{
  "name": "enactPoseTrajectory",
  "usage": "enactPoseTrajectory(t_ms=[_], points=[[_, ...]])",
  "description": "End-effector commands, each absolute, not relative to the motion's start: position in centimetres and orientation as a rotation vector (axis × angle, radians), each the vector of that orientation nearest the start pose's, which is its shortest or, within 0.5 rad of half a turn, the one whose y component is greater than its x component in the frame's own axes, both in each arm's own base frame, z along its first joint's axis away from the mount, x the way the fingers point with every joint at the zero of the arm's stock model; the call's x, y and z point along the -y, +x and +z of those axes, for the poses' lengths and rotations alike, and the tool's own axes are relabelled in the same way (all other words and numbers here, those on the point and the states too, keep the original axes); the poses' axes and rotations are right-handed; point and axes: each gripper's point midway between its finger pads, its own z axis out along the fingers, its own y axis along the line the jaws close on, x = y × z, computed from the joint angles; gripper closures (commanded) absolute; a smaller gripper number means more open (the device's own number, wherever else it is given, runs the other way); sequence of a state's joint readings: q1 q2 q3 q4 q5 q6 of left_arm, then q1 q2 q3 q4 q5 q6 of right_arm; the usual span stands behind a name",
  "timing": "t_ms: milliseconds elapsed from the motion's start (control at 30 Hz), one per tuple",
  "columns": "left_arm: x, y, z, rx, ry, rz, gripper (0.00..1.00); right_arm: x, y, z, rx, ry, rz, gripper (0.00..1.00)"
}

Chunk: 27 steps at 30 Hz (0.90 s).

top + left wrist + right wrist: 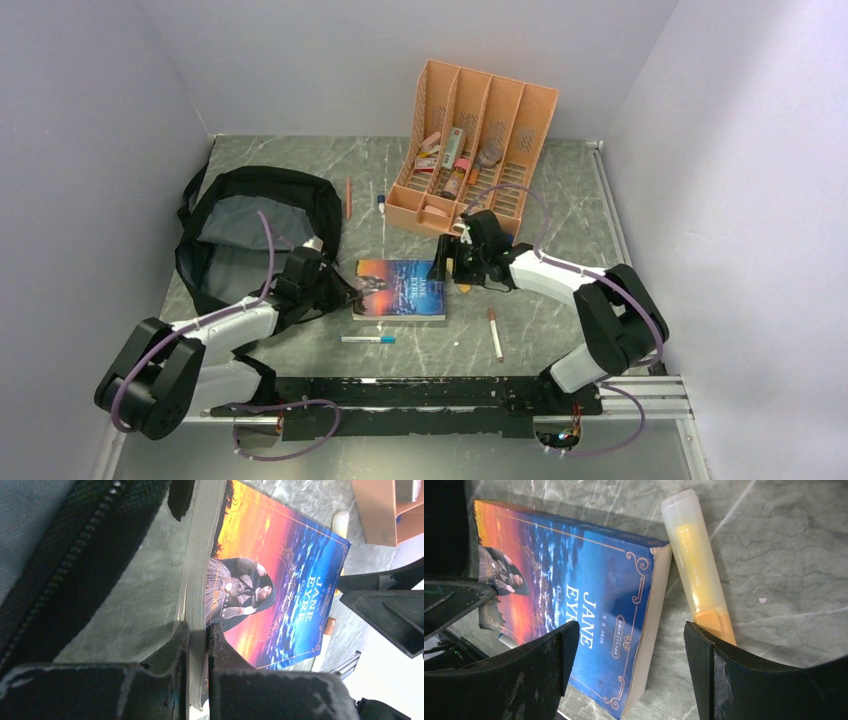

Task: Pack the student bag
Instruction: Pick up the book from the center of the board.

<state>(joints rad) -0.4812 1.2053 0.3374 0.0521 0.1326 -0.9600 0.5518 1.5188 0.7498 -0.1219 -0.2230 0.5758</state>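
Note:
The robot's left gripper has hold of the book's opposite end (363, 281), so the right gripper should go on moving toward the book's spine corner (659, 549), its open fingers on both sides of the book's edge, and close there.
The student bag (255, 235), a black backpack with grey lining, lies open at the left; its zipper edge shows in the left wrist view (75, 560). A "Jane Eyre" book (400, 288) lies flat beside it. My left gripper (350, 290) is shut on the book's left page edge (198, 635), one finger (172, 647) under and one above the cover. My right gripper (455, 262) is open and hovers over the book's right edge (629, 645), straddling the edge of the book (589, 590). A yellow highlighter (694, 565) lies just beside that edge.
An orange slotted desk organizer (480, 140) with small items stands at the back. Loose pens lie on the table: an orange one (348, 197), a small white one (382, 203), a blue-and-white one (367, 339) and a reddish one (494, 333).

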Motion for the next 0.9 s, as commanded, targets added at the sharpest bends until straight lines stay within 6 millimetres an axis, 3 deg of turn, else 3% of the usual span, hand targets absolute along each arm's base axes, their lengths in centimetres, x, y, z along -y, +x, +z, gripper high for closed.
enactPoseTrajectory(t_ms=[0, 300, 600, 733, 867], points=[[12.7, 14.6, -5.7, -2.811, -0.566, -0.430, 0.95, -23.5, 27.2, 5.0, -2.546, -0.081, 0.820, 0.19], [12.9, 14.2, -6.3, -2.845, -0.575, -0.395, 0.95, -24.0, 27.5, 3.4, -2.588, -0.071, 0.885, 0.18], [14.6, 13.8, -7.4, -2.867, -0.529, -0.478, 0.95, -20.4, 29.0, 0.9, -2.622, 0.046, 0.651, 0.16], [14.6, 13.4, -8.1, -2.892, -0.526, -0.469, 0.95, -19.0, 29.9, 0.4, -2.605, 0.112, 0.630, 0.16], [14.7, 13.2, -8.5, -2.906, -0.521, -0.470, 0.95, -18.9, 30.8, 0.1, -2.577, 0.143, 0.674, 0.16]])
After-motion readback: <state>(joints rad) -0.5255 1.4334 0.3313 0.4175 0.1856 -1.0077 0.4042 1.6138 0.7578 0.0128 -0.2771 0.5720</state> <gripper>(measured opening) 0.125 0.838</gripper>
